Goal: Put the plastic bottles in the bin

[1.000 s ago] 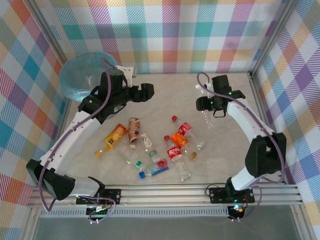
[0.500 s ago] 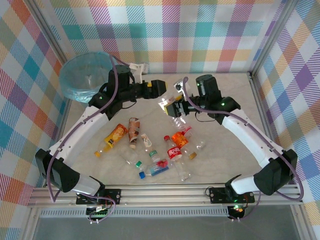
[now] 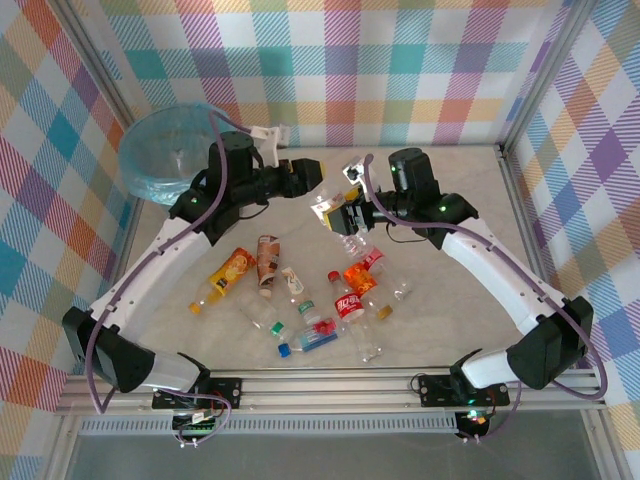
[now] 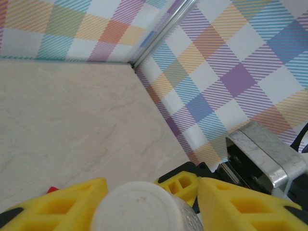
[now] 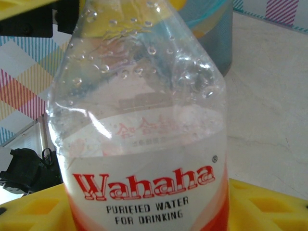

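Note:
The bin (image 3: 165, 152) stands beside my left arm, far from my right gripper, so next my left gripper grips the bottle's white cap (image 4: 142, 208) before my right gripper opens.
My right gripper (image 3: 340, 212) is shut on a clear Wahaha water bottle (image 5: 144, 144) with a white and red label, held above the middle of the table. In the left wrist view the bottle's white cap (image 4: 137, 207) sits between the yellow fingers (image 4: 240, 202) of my left gripper (image 3: 308, 170), which is closed on it with no gap on either side. The other plastic bottles (image 3: 350, 300) lie scattered on the table nearer the front, among them an orange one (image 3: 232, 268) and a brown one (image 3: 267, 258). The bin (image 3: 160, 150), lined in light blue, stands at the far left corner.
Checked walls close the table on three sides, with a metal post (image 3: 510, 150) at the far right corner. The aluminium rail (image 3: 330, 385) carrying both arm bases runs along the near edge. Bare marble tabletop (image 3: 450, 190) lies at the back right.
The right arm swung left across the table carrying the bottle towards the left gripper. The left gripper came right to meet it and now has the cap between its fingers.

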Available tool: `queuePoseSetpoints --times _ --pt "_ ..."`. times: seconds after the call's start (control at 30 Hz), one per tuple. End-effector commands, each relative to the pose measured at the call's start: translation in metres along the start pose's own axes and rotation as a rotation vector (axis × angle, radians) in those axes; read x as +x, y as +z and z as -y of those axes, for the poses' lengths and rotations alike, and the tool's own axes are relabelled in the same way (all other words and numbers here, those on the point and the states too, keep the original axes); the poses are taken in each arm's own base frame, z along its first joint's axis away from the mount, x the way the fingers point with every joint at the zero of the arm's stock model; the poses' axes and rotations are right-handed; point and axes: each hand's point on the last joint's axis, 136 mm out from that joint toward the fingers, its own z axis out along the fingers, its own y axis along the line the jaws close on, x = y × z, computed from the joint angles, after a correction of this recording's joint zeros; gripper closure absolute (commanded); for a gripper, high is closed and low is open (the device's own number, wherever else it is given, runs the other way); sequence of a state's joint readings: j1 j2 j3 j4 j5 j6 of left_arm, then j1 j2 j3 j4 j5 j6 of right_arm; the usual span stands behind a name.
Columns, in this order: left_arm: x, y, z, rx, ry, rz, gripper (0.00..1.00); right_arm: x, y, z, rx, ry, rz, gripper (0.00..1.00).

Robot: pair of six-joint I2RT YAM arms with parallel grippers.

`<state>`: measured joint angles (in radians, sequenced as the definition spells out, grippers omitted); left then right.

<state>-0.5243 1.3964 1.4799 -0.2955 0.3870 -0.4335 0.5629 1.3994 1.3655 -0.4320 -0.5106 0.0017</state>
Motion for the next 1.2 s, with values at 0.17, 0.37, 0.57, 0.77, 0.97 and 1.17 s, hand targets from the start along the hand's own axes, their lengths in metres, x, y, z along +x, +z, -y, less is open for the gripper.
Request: queuePoseSetpoints --times 0.17,0.37,0.57,0.77,0.97,1.17 --pt "-0.004 -0.019 -0.002 -0.073 0.027 0.043 0.65 -0.021 0.002 -0.009 -0.044 -0.055 0.05 0.35" --pt "-0.002 -0.02 -0.005 -0.087 0.025 0.039 0.72 -0.022 0.004 -0.011 -0.055 -0.058 0.048 0.34" --pt "-0.005 -0.027 -0.016 -0.151 0.01 0.075 1.0 -0.022 0.006 -0.012 -0.065 -0.044 0.055 0.25" --pt "-0.01 -0.039 -0.025 -0.215 0.017 0.126 1.0 -0.019 0.016 -0.002 -0.041 0.022 0.049 0.05" --pt "-0.045 -0.076 -0.032 -0.329 0.065 0.248 1.0 -0.026 0.017 0.001 -0.024 0.039 0.06 0.0" --pt "-0.1 -0.123 -0.035 -0.422 0.099 0.406 1.0 -0.041 0.016 -0.004 -0.041 0.028 0.1 0.0"
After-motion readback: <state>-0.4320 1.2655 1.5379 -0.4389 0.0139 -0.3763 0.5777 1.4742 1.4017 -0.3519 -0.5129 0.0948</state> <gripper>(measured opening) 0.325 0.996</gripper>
